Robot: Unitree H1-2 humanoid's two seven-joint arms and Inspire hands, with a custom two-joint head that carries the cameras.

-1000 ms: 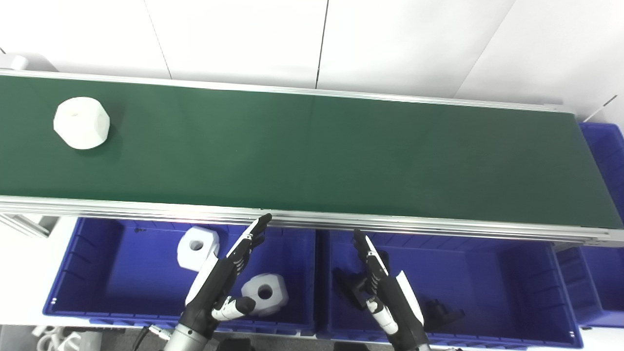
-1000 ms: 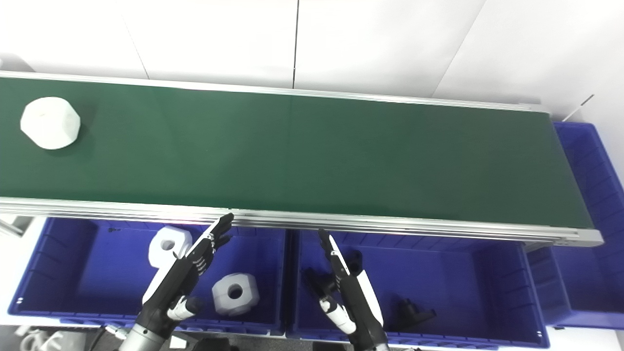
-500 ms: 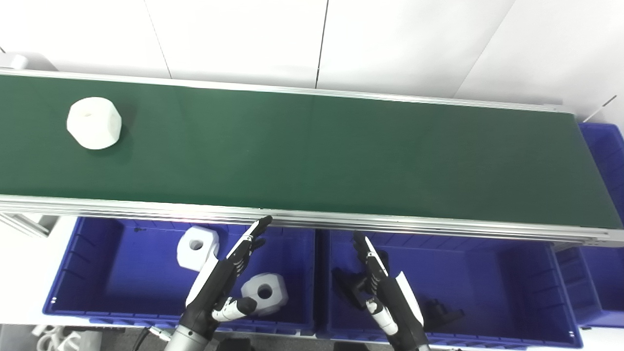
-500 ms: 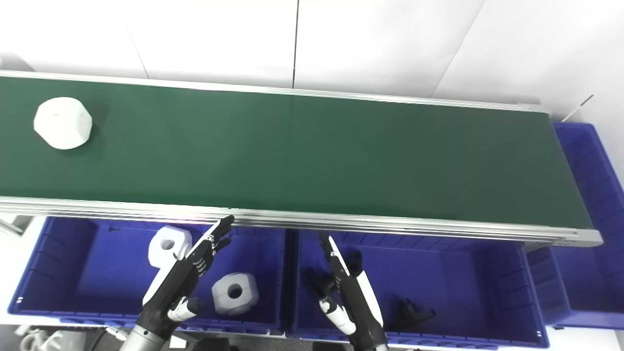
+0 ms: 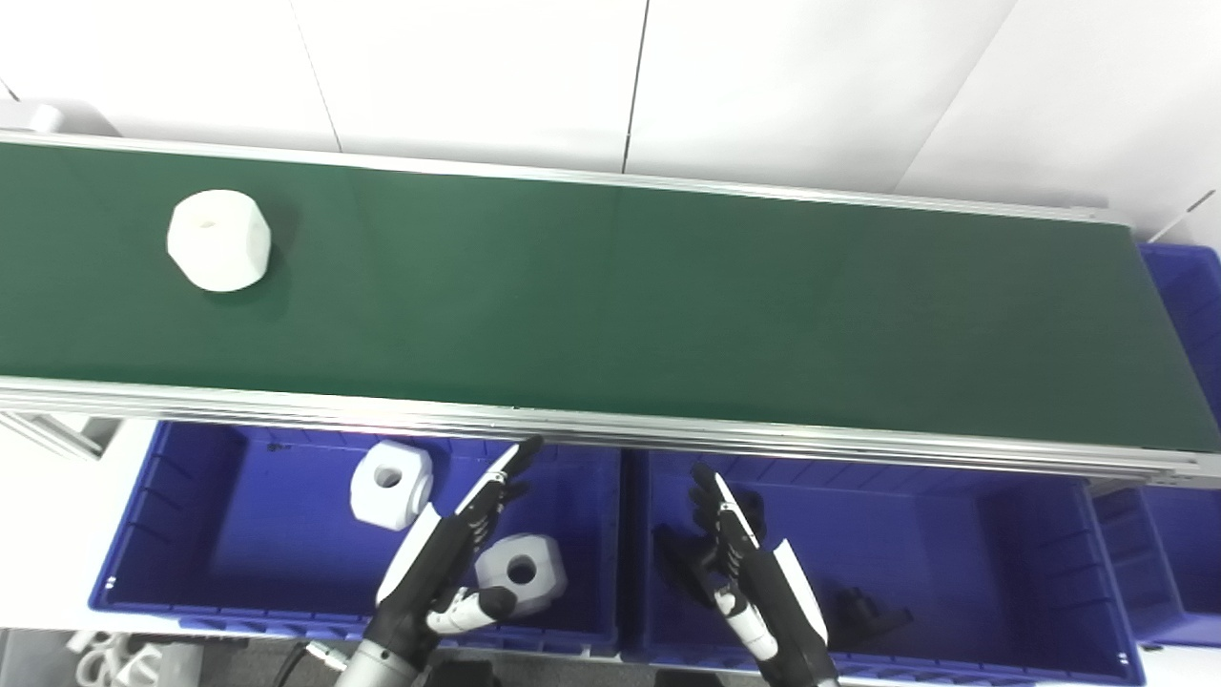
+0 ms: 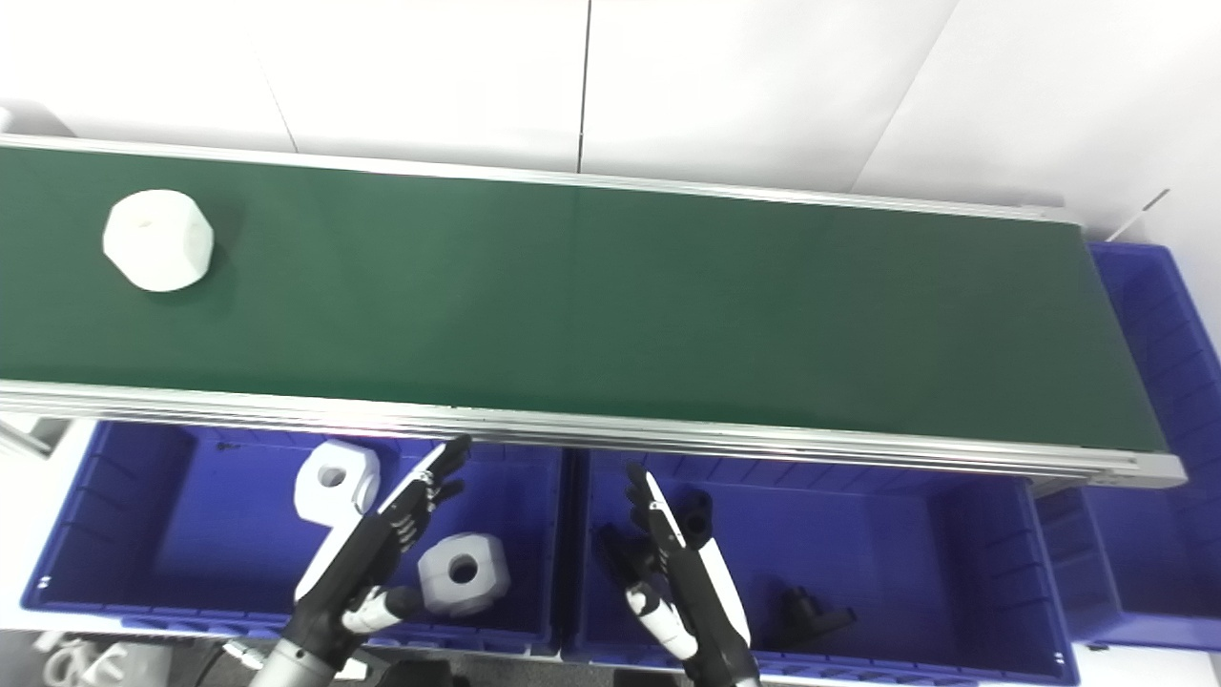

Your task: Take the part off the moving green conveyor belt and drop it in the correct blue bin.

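Observation:
The white faceted part (image 5: 218,240) has the same shape as the holed parts in the blue bin (image 5: 390,485), so I should expect the faint mark on its top to be a hole like theirs.
A white faceted part (image 5: 218,239) lies on the green conveyor belt (image 5: 610,296) at its far left. My left hand (image 5: 448,553) is open and empty, fingers stretched out, held over the left blue bin (image 5: 181,534). My right hand (image 5: 749,572) is open and empty over the right blue bin (image 5: 992,544). Both hands are below the belt's near rail and far from the part.
The left bin holds two white parts (image 5: 390,483) (image 5: 521,574) with holes. The right bin holds black parts (image 5: 863,611), some hidden behind my right hand. A third blue bin (image 5: 1188,286) stands at the belt's right end. A white wall stands behind the belt.
The white part has moved rightward along the belt. Both hands have stayed open over their bins, almost still. The camera has shifted slightly.

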